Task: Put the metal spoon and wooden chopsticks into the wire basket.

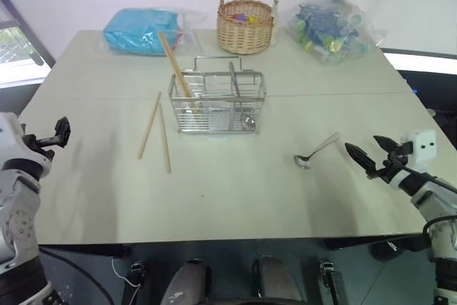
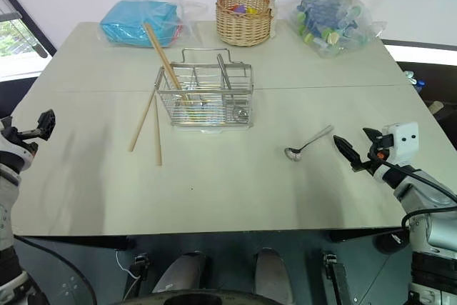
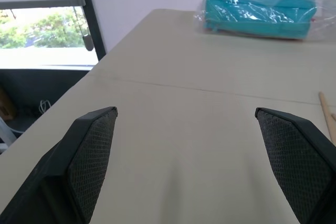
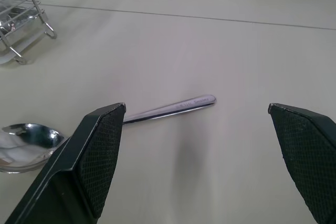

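Note:
A handle [image 1: 233, 75] sticks up above the wire basket's rim. So the metal spoon [image 1: 313, 153] will lean with its bowl poking out when I let it down handle first.
The wire basket [image 1: 218, 102] stands mid-table, with one pair of wooden chopsticks [image 1: 174, 63] leaning in its left compartment and a spoon in its right one. A second pair of wooden chopsticks [image 1: 154, 131] lies loose on the table just left of the basket. To the basket's right, the metal spoon [image 1: 316, 150] lies flat, bowl toward me. My right gripper [image 1: 364, 145] hovers open just right of the spoon's handle [image 4: 173, 107], with nothing between its fingers. My left gripper [image 1: 63, 132] is open and empty over the table's left edge, far from the loose chopsticks.
At the back of the table [image 1: 235, 198] stand a round wicker basket [image 1: 245, 25], a blue packet in clear plastic [image 1: 143, 30] and a clear bag of coloured items [image 1: 332, 26]. A window [image 3: 42, 35] lies beyond the table's left side.

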